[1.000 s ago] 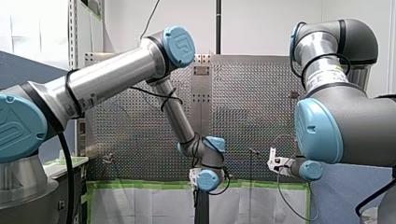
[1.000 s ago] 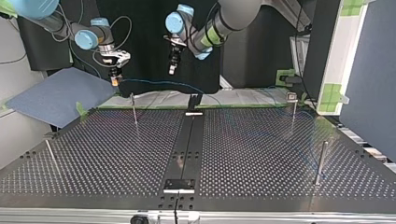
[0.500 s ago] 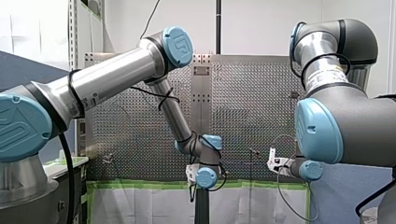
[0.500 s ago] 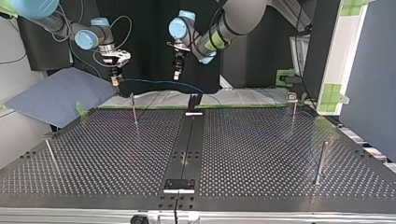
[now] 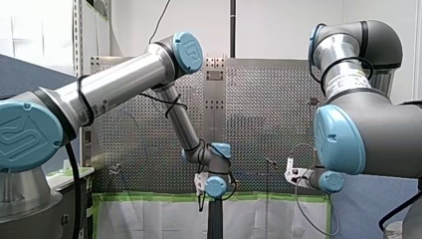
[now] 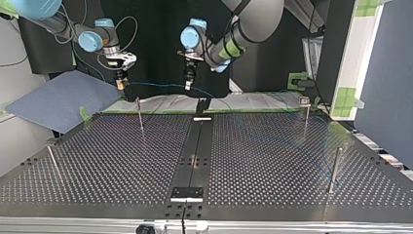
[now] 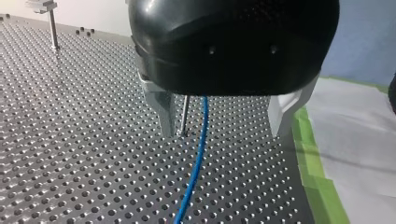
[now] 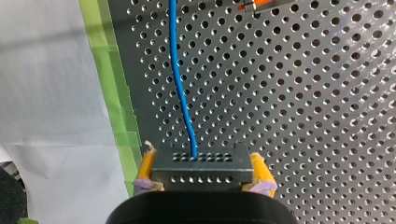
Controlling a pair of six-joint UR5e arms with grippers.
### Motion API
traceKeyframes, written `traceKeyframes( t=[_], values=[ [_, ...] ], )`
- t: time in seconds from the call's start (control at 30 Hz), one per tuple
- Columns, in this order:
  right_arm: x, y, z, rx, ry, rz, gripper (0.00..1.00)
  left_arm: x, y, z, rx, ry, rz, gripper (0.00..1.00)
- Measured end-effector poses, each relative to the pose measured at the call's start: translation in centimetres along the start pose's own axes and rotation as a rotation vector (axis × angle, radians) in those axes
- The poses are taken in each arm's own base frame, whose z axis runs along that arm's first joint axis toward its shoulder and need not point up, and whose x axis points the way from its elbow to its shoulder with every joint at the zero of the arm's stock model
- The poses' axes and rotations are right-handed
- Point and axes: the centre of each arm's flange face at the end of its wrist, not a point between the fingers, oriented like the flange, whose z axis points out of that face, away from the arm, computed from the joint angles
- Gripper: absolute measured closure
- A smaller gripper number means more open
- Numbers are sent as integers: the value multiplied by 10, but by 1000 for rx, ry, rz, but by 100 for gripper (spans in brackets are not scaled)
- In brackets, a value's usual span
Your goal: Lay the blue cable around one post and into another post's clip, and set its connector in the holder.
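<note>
The blue cable (image 8: 174, 56) bows gently (image 8: 186, 114) above the grey metal connector. The cable will get straighter and lean over when I pull it.
The blue cable (image 6: 160, 86) hangs in the air between my two grippers at the far edge of the top view. My right gripper (image 8: 201, 167), with yellow pads, is shut on the cable's grey metal connector (image 8: 201, 175); in the top view it (image 6: 120, 83) hovers above a thin post (image 6: 140, 114). My left gripper (image 7: 224, 133) is open and straddles the cable (image 7: 198, 158), which runs untouched between its fingers (image 7: 164, 112). In the top view it (image 6: 188, 84) hangs just above the black holder (image 6: 202, 105). A thin post (image 7: 185, 116) stands close behind one finger.
More posts stand on the perforated plate: one with a clip (image 6: 305, 113), a dark one (image 6: 334, 169) and a leaning one (image 6: 53, 163). A black strip (image 6: 195, 151) runs down the middle to a second bracket (image 6: 186, 193). Green tape (image 7: 315, 177) marks the plate's edge.
My left gripper has moved down and toward the top view's right, coming over the cable. My right gripper has kept still with the connector.
</note>
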Motion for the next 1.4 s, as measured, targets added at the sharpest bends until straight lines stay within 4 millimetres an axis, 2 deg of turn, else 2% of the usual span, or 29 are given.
traceKeyframes(
  t=[0.47, 0.53, 0.6, 0.63, 0.7, 0.73, 0.8, 0.83, 0.9, 0.93, 1.0, 1.13, 1.17, 1.4],
  values=[
    [0, 0, 0, 0, -1, 0, 100, -12, 6, 21, -15, -11, -6, 0],
    [0, 0, 0, 0, -1, 0, 100, -12, 8, 23, -19, -11, -4, 3],
    [0, 0, 0, 0, 0, 0, 100, -12, 9, 24, -22, -9, 1, 12],
    [0, 0, 0, 0, 0, 0, 100, -12, 10, 24, -23, -8, 2, 12],
    [0, 0, 0, -1, 0, 0, 100, -12, 11, 24, -25, -7, 4, 26],
    [0, 0, 0, -1, 0, 0, 100, -12, 11, 25, -25, -6, 5, 26],
    [0, 0, 0, -2, 0, 0, 100, -12, 12, 25, -26, -6, 5, 38],
    [0, 0, 0, -2, 0, 0, 100, -13, 12, 25, -26, -6, 6, 38],
    [0, 0, 0, -3, 0, 0, 100, -13, 12, 25, -26, -6, 6, 50],
    [0, 0, 0, -3, 0, 0, 100, -13, 12, 25, -26, -6, 7, 50],
    [0, 0, 0, -3, 0, 0, 100, -13, 12, 26, -25, -6, 8, 59],
    [0, 0, 0, -3, 1, 0, 100, -13, 13, 26, -25, -5, 9, 66],
    [0, 0, 0, -3, 1, 0, 100, -13, 13, 26, -25, -5, 9, 71],
    [1, 3, 0, -9, 4, 0, 100, -12, 13, 25, -25, 4, 13, 71]
  ],
)
